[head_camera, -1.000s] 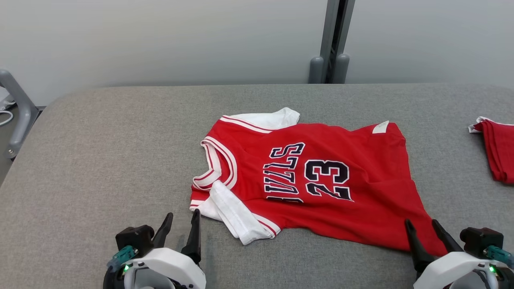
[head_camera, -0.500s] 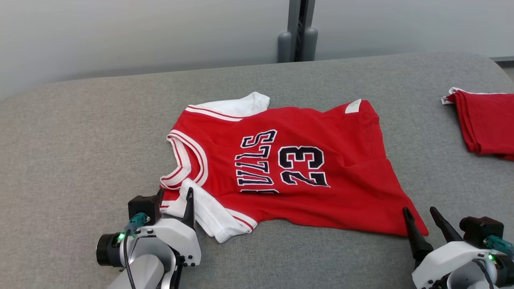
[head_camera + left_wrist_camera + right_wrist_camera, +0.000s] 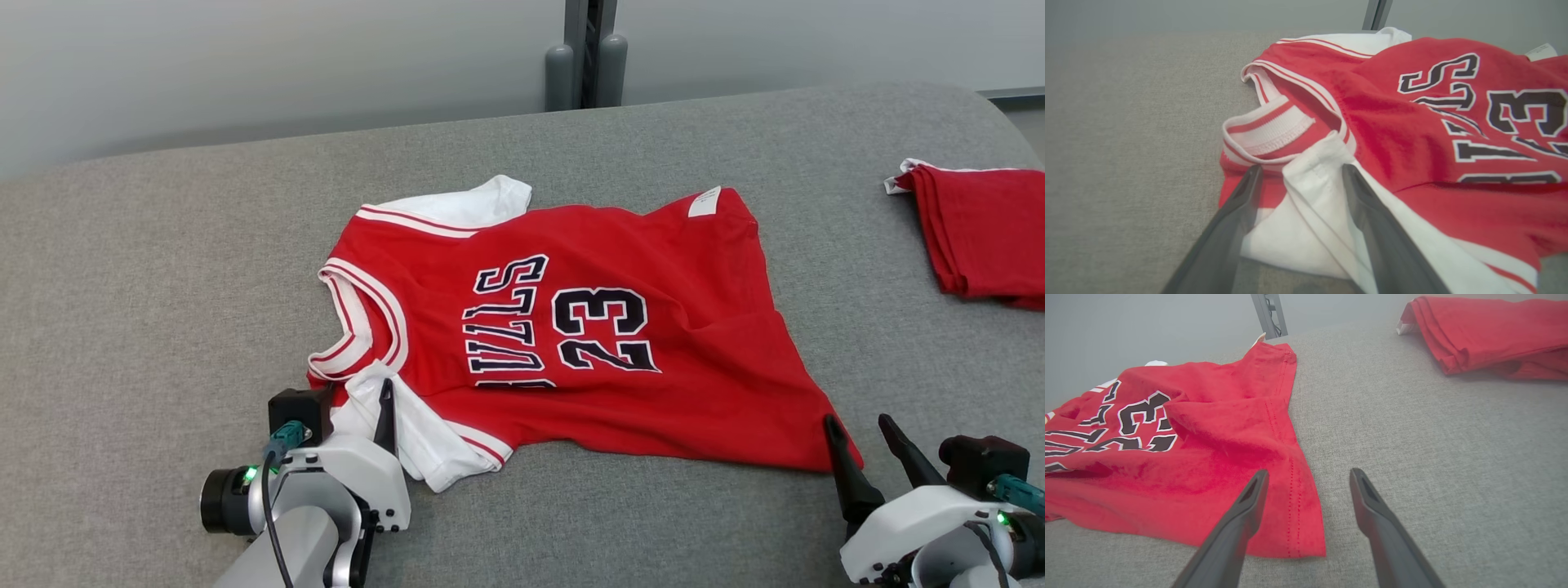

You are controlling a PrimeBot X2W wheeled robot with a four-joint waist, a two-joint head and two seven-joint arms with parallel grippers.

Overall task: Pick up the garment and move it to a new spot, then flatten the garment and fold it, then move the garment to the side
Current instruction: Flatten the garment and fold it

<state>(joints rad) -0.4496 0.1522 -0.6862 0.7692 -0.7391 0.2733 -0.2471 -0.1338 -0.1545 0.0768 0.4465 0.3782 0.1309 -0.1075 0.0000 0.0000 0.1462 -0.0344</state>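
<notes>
The red jersey (image 3: 627, 353) will sag in the middle when the robot lifts both its ends, because the jersey's near edge (image 3: 607, 447) lies wavy and slack between sleeve and hem.
The garment (image 3: 686, 384) is a red jersey with white sleeves and "BULLS 23" in dark letters, lying spread but rumpled on the grey padded table (image 3: 163, 286). My left gripper (image 3: 357, 396) is open at the jersey's near-left corner, its fingers side by side. In the left wrist view, the left gripper (image 3: 1302, 169) straddles the folded white sleeve (image 3: 1314, 196) just below the collar (image 3: 1267, 132). My right gripper (image 3: 857, 423) is open at the near-right hem corner. In the right wrist view, one finger of the right gripper (image 3: 1309, 473) lies over the red hem (image 3: 1290, 522) and the other over bare table.
A second red garment (image 3: 980, 237) lies folded at the table's right edge, also seen as folded red cloth (image 3: 1486, 330) in the right wrist view. A grey post (image 3: 584, 53) stands behind the table against the pale wall. The table's far right corner curves off.
The head camera has turned, shifting the whole picture left and up. My left gripper has moved forward onto the white sleeve. The right gripper has moved right relative to the jersey.
</notes>
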